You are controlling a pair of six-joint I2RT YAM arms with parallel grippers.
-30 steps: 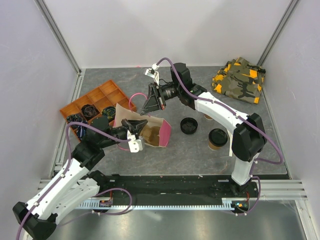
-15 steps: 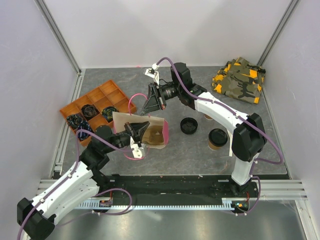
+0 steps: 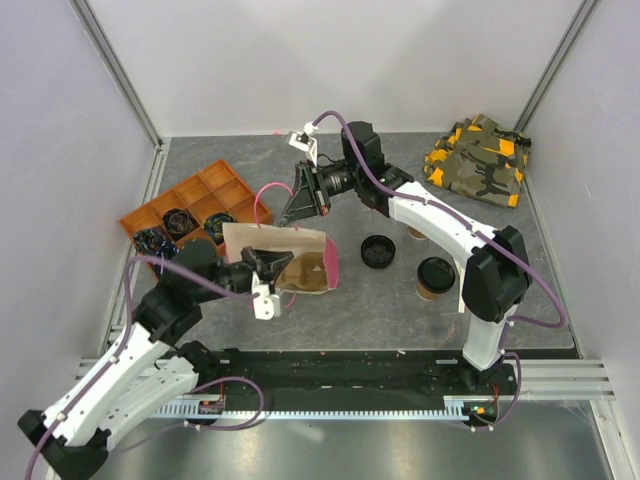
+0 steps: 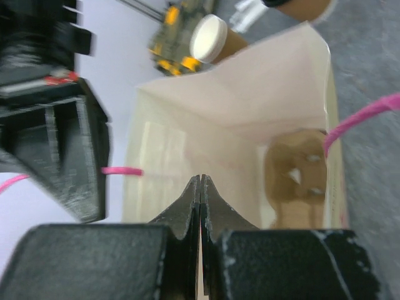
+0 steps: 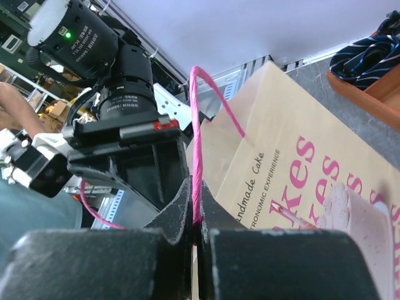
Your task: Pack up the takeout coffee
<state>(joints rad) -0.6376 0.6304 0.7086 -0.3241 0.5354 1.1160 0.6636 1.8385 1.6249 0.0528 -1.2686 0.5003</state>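
The bag's sides (image 3: 282, 238) tip inward around the brown cup holder. My left gripper should reach down inside the bag (image 3: 305, 272) and spread it wider before packing the coffee.
The takeout coffee (image 3: 436, 275), a tan cup with a black lid, stands on the table right of the bag, near the right arm's base. A brown paper bag (image 3: 250, 240) with pink print stands upright with its mouth open. My left gripper (image 3: 272, 268) is shut on nothing at the bag's open mouth. In the left wrist view its closed tips (image 4: 200, 178) face the bag's pale inside (image 4: 237, 106). My right gripper (image 3: 297, 205) is shut on the bag's pink handle (image 5: 195, 125), which runs down between its tips (image 5: 197, 187).
A loose black lid (image 3: 377, 250) lies between the bag and the coffee. A lidless tan cup (image 4: 209, 36) stands beyond the bag. An orange divided tray (image 3: 215, 168) with dark items sits at the left. A camouflage cloth (image 3: 480, 160) lies at the back right.
The bag's upper wall has risen and its mouth stands wider. My left arm's elbow has swung left while its gripper stays empty at the bag's mouth. The right gripper has drawn the handle slightly up.
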